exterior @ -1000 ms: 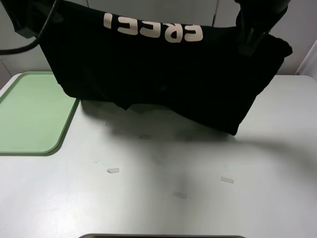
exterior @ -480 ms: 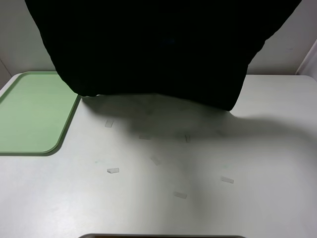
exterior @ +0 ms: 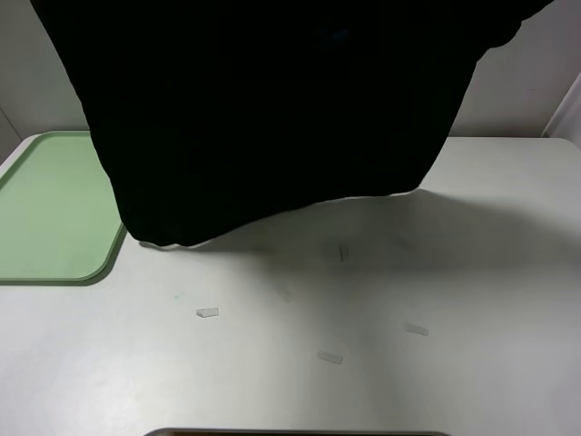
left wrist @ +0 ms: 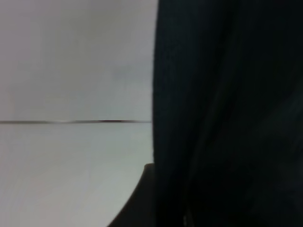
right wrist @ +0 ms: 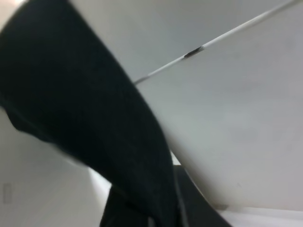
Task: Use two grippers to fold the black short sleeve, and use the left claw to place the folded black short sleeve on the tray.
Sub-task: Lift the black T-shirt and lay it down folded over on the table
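The black short sleeve's hem slants down to a low corner (exterior: 154,240) beside the tray, so the robot's left gripper should first pull it level and then lay it onto the white table (exterior: 318,265).
The black short sleeve (exterior: 272,118) hangs in the air above the white table and fills the upper part of the exterior view. Its lower hem slants, lowest at the left near the tray's right edge. No lettering shows on it. The pale green tray (exterior: 45,209) lies flat at the table's left, with nothing on it. Both grippers are above the exterior view's top edge. Black cloth (left wrist: 227,118) drapes close in front of the left wrist camera, and a fold of the cloth (right wrist: 85,118) crosses the right wrist view. Parts of both grippers' fingers show beside the cloth.
The table (exterior: 472,272) carries several small clear tape strips, among them one strip (exterior: 207,312) at the left and another strip (exterior: 416,330) at the right. A dark edge (exterior: 290,433) lies along the table's front. A pale wall stands behind.
The shirt has gone up and swung toward the camera. Its cream lettering and the arms have left the view. Its hem now hangs lower at the left, by the tray.
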Motion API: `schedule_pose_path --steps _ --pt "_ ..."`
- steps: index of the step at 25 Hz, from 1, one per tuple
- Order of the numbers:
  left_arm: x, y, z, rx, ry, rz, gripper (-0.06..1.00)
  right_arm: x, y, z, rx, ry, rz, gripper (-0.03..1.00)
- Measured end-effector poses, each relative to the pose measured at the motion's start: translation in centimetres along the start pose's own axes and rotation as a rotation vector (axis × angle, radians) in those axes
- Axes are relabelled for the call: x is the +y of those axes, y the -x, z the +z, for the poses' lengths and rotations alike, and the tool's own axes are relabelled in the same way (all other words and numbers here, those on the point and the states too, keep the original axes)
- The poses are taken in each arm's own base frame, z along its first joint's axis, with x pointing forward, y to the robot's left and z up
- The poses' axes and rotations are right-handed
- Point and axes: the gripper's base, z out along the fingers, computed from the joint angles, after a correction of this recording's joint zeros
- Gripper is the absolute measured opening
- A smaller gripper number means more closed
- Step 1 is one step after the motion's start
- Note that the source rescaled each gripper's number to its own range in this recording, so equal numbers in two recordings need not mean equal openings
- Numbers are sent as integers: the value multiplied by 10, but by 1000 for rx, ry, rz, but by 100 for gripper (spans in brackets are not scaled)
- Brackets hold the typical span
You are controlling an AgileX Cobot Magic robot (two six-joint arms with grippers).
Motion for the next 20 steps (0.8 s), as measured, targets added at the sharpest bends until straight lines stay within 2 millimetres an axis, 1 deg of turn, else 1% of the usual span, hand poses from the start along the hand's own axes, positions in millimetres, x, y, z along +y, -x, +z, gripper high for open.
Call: schedule_pose_path --steps 3,6,14,20 --pt "-4 3 -7 -14 -8 4 0 1 -10 -21 -31 -7 28 0" --pt "-7 6 -18 -36 -6 -1 0 6 -21 -37 -47 -4 42 0" --pt "-20 12 -41 -86 -42 5 0 22 -55 -70 -74 4 94 0" --pt "-31 22 -62 -152 -52 5 0 25 -73 -99 -127 -27 133 0"
